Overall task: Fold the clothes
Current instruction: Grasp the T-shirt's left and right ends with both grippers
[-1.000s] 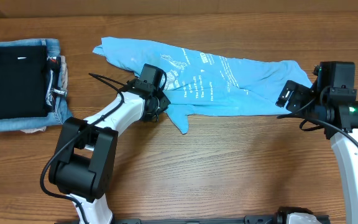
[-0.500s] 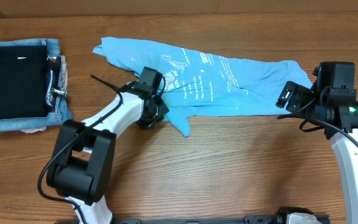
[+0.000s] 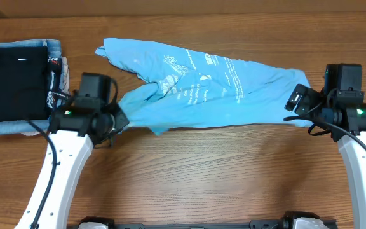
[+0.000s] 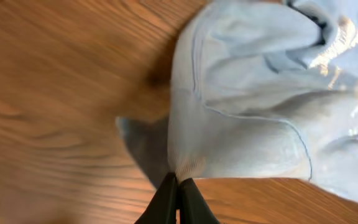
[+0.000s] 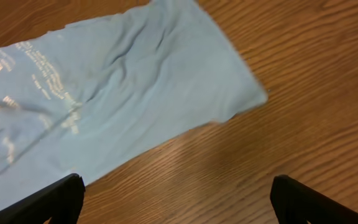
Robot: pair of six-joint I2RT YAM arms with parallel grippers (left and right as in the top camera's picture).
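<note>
My left gripper is holding the ribbed edge (image 4: 188, 163) at the other end. My right gripper should go on down toward the T-shirt's free corner (image 5: 244, 101) until its open fingers pinch that corner.
The clothes (image 3: 221, 89), a light sky-blue T-shirt with white printed lettering, lie rumpled and stretched across the middle of the wooden table. My left gripper (image 3: 121, 118) is at the shirt's lower left corner. In the left wrist view this gripper (image 4: 178, 184) is shut on a ribbed edge of the shirt (image 4: 241, 124), with the cloth bunched just beyond the tips. My right gripper (image 3: 296, 102) hovers at the shirt's right end. Seen from the right wrist, it (image 5: 179, 205) stands wide open over bare wood, with the shirt's corner (image 5: 104, 87) ahead of it and nothing between the fingers.
A stack of folded garments sits at the far left, a black one (image 3: 14, 79) on top of a denim-blue one (image 3: 54, 48). It lies close to my left arm. Bare wood runs along the table's front half (image 3: 221, 172).
My left gripper has shut on the shirt's edge and swung left, pulling the lower flap out toward the folded stack. The right arm has hardly moved.
</note>
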